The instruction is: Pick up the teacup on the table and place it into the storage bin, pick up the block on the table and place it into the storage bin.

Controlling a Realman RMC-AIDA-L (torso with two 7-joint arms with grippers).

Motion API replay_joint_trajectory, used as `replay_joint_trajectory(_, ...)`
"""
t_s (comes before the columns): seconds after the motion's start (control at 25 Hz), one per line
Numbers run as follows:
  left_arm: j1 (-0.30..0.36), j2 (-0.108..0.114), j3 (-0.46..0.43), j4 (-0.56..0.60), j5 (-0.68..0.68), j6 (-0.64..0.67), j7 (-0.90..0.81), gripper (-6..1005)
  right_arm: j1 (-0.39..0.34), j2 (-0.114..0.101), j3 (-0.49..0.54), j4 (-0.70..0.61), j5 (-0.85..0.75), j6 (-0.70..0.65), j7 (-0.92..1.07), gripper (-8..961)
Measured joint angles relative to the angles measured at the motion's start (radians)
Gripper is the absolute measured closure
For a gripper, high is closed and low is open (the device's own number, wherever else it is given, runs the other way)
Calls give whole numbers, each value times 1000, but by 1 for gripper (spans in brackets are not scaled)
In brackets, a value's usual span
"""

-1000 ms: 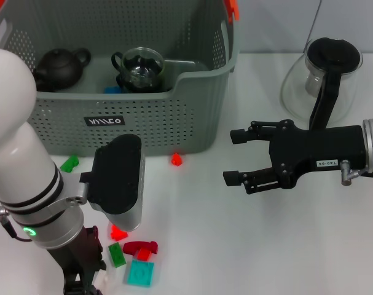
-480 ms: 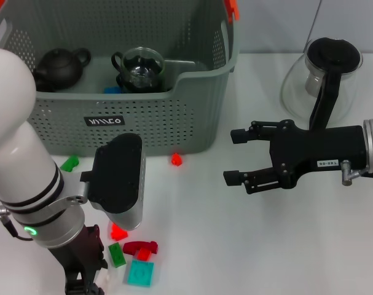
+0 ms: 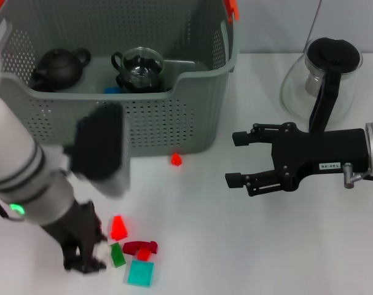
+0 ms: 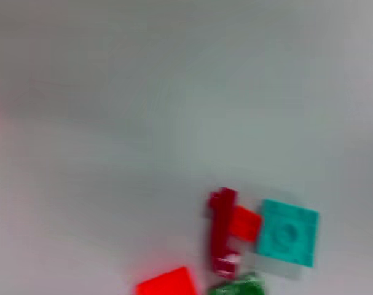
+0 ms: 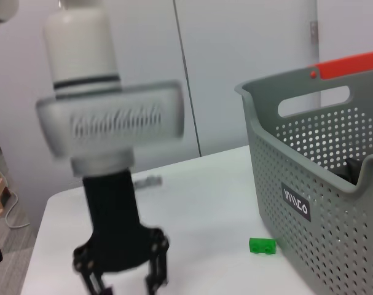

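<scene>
The pale block [image 3: 102, 251] is between my left gripper's fingers, with the storage bin open at the top [image 3: 101, 69], so my left gripper should go on over the storage bin's rim before it lets go inside.
The grey storage bin [image 3: 143, 126] stands at the back left; its perforated wall [image 5: 333, 203] also shows in the right wrist view. Inside it are a glass teacup [image 3: 141, 66] and a black teapot [image 3: 57, 67]. Loose blocks lie near the table's front: a red one [image 3: 118, 227], green [image 3: 117, 254], dark red [image 3: 136, 247] and teal [image 3: 140, 272], which the left wrist view also shows [image 4: 288, 232]. My left gripper [image 3: 85, 265] stands partly closed just left of this cluster, most likely holding something. My right gripper [image 3: 235, 161] hovers open at mid-right, empty.
A small red block [image 3: 176, 160] lies before the bin's front wall. A green block [image 5: 262, 246] sits by the bin. A glass pitcher with a black handle [image 3: 324, 74] stands at the back right, behind my right arm.
My left arm has swung left and back, blurred in motion, uncovering the red block; its gripper shifted slightly away from the cluster. The right gripper barely moved.
</scene>
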Motion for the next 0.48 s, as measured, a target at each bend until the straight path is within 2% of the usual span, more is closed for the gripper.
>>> replay_joint_trajectory(0.12, -12, 1, -153, 67, -41, 42, 13, 560, -2, -3, 7, -2, 0, -4, 0, 26)
replay_joint_trajectory(0.2, -41, 1, -292, 92, -93, 85, 13, 558, -5, -8, 17, -2, 0, -8, -1, 26)
replay_joint_trajectory(0.32, -120, 6, -592, 106, -240, 195, 6, 555, -15, -14, 29, -4, 0, -21, -2, 27)
replay_joint_trajectory(0.36, -146, 14, -691, 107, -287, 219, -3, 554, -20, -18, 35, -6, 0, -25, -2, 27)
replay_joint_trajectory(0.4, -162, 22, -749, 107, -324, 228, -18, 553, -23, -21, 41, -6, 0, -30, -2, 27)
replay_joint_trajectory(0.48, -195, 57, -865, 106, -417, 222, -72, 551, -26, -27, 49, -7, 0, -38, -3, 27)
